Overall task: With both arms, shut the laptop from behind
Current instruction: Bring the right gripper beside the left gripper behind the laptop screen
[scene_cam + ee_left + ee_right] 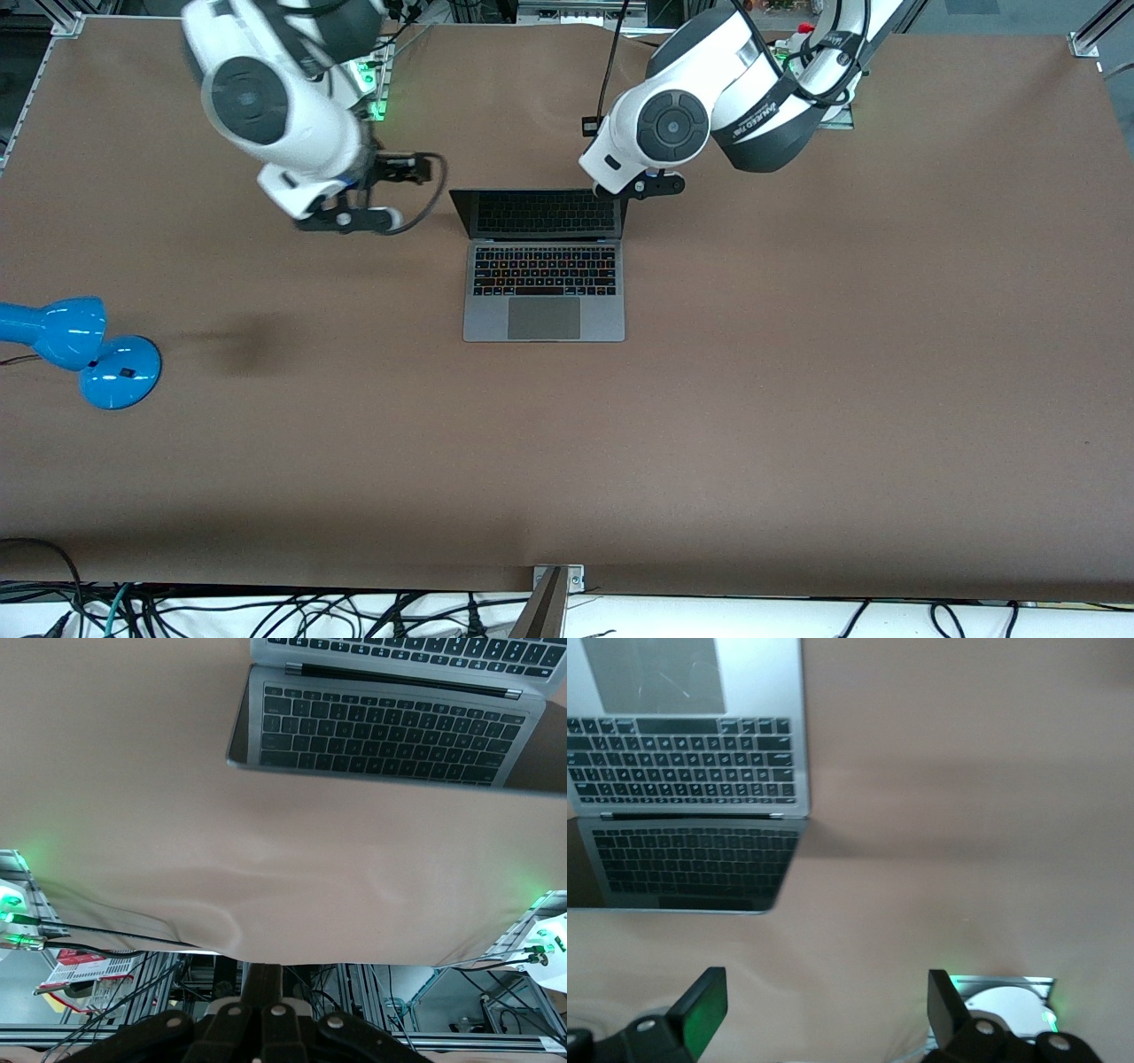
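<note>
I should shut my right gripper and move it behind the screen's top corner before both arms push, because its fingers are wide apart beside the laptop's screen.
The laptop lies open in the middle of the table, its dark screen upright and facing the front camera. It also shows in the left wrist view and the right wrist view. My left gripper is shut and empty, beside the screen's top corner at the left arm's end; its joined fingers point over the table edge. My right gripper is open and empty over bare table beside the screen, toward the right arm's end. Its fingers stand wide apart.
A blue lamp lies on the brown table at the right arm's end, nearer the front camera than the laptop. Green-lit arm bases stand along the table's edge. Cables hang below the edge nearest the camera.
</note>
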Available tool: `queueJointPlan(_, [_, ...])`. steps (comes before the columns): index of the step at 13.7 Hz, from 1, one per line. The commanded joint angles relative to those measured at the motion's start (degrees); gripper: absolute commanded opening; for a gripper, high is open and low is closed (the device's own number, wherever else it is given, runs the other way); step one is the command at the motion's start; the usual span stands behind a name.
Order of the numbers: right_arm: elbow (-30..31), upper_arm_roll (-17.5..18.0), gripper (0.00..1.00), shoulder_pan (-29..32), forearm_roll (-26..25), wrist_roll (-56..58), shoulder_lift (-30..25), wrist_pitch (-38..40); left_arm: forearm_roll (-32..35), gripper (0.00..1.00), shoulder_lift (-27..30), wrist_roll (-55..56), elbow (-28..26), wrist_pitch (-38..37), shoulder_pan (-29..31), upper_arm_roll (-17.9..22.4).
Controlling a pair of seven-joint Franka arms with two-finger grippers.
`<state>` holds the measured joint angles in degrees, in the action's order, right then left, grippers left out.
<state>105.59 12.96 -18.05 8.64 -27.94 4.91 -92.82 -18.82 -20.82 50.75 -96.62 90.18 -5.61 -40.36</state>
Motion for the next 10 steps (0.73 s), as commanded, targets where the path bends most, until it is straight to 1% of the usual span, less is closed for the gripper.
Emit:
queueJointPlan(1, [4.8, 3.0, 0.81, 0.8, 1.7, -0.1, -2.3, -2.0, -1.5, 0.0, -0.7, 0.7, -1.9, 3.1, 0.6, -0.4])
queueJointPlan(2, [5.3, 5.6, 0.61, 0.8, 2.4, -0.5, -2.1, -2.0, -1.5, 0.0, -0.9, 0.7, -2.6, 4.5, 0.5, -0.5])
queueJointPlan(3, [5.7, 6.6, 0.41, 0.8, 2.4, -0.7, -1.3, -2.1, -1.5, 0.0, -2.0, 0.7, -2.9, 5.8, 0.5, -0.5])
queueJointPlan(5, [5.7, 7.2, 0.09, 0.7, 2.5, -0.3, -0.6, -1.9, -1.5, 0.0, -3.5, 0.8, -3.0, 7.8, 0.4, -0.5])
queueJointPlan(6, [5.7, 8.5, 0.0, 0.7, 2.5, -0.2, -0.1, -1.9, -1.5, 0.0, -4.1, 0.9, -3.1, 8.4, 0.2, -0.4])
queueJointPlan(7, [5.7, 9.5, 0.0, 0.7, 2.5, -0.5, 0.4, -2.3, -1.4, 0.0, -4.8, 0.9, -3.1, 8.6, 0.3, -0.4])
queueJointPlan(10, [5.4, 9.9, 0.0, 0.5, 2.4, 0.3, 2.6, -2.7, -0.8, 0.0, -6.0, 0.9, -3.0, 9.8, 0.2, -0.1])
